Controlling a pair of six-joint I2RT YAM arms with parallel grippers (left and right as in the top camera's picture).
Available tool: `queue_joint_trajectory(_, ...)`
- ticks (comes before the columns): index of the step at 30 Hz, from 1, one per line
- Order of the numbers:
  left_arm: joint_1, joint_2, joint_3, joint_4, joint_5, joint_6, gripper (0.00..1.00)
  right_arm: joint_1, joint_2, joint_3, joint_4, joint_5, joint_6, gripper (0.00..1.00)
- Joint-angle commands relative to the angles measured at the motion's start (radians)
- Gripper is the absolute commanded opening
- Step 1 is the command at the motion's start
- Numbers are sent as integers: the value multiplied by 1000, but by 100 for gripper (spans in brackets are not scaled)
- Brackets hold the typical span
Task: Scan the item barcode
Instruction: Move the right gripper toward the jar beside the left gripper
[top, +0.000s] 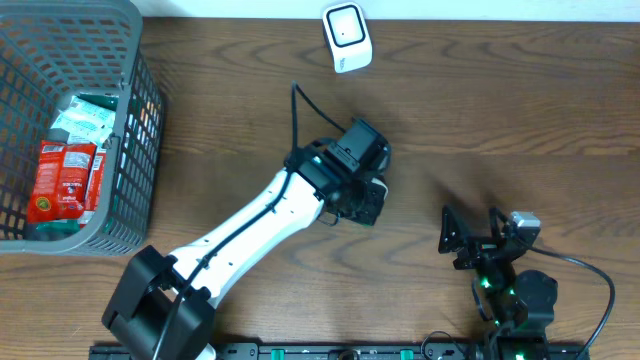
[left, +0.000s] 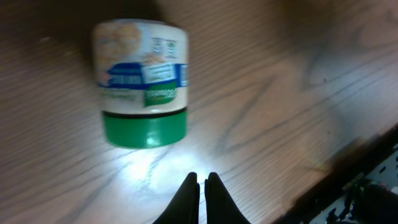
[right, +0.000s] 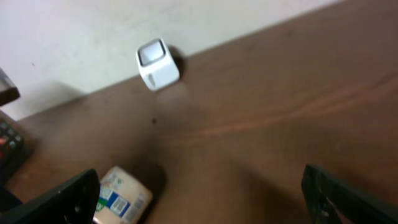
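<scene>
Next, I pull my closed left gripper back toward the basket, because it is blocking the space over the jar (top: 379, 188). Then I should grab the jar (left: 143, 84) with my right gripper.
The item is a small jar (left: 143, 84) with a green lid and a pale printed label, lying on its side on the wooden table. It lies just beyond the tips of my left gripper (left: 202, 177), which is shut with nothing between its fingers and does not touch the jar. In the overhead view the left gripper (top: 370, 203) sits mid-table and hides the jar. The right wrist view shows the jar (right: 122, 196) at lower left and the white scanner (right: 157, 64) at the table's far edge. My right gripper (right: 208, 198) stands wide open and empty, well above the table at the front right (top: 462, 240).
The white scanner (top: 347, 37) stands at the back edge of the table. A grey wire basket (top: 130, 120) holding several packets fills the left side. The table's front edge with a dark rail runs below both arm bases.
</scene>
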Motion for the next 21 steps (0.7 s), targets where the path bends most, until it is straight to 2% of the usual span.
queue_joint_trajectory(1,-19,16,-21,36,7,-32,8,10,58,48,-16,-31,31,99)
queue_joint_trajectory(6,-22,25,-62,115,5,-66,7,10,188,160,-100,-31,29,99)
queue_joint_trajectory(9,-23,40,-71,124,5,-81,7,10,301,266,-178,-32,-19,99)
queue_joint_trajectory(14,-23,87,-74,127,3,-79,7,10,560,504,-372,-77,-101,99)
queue_joint_trajectory(15,-23,101,-74,131,-26,-80,8,10,653,587,-430,-138,-113,99)
queue_joint_trajectory(17,-23,108,-74,132,-76,-80,8,10,725,649,-465,-200,-112,99)
queue_joint_trajectory(21,-23,109,-74,132,-161,-80,8,10,827,693,-436,-277,-111,99)
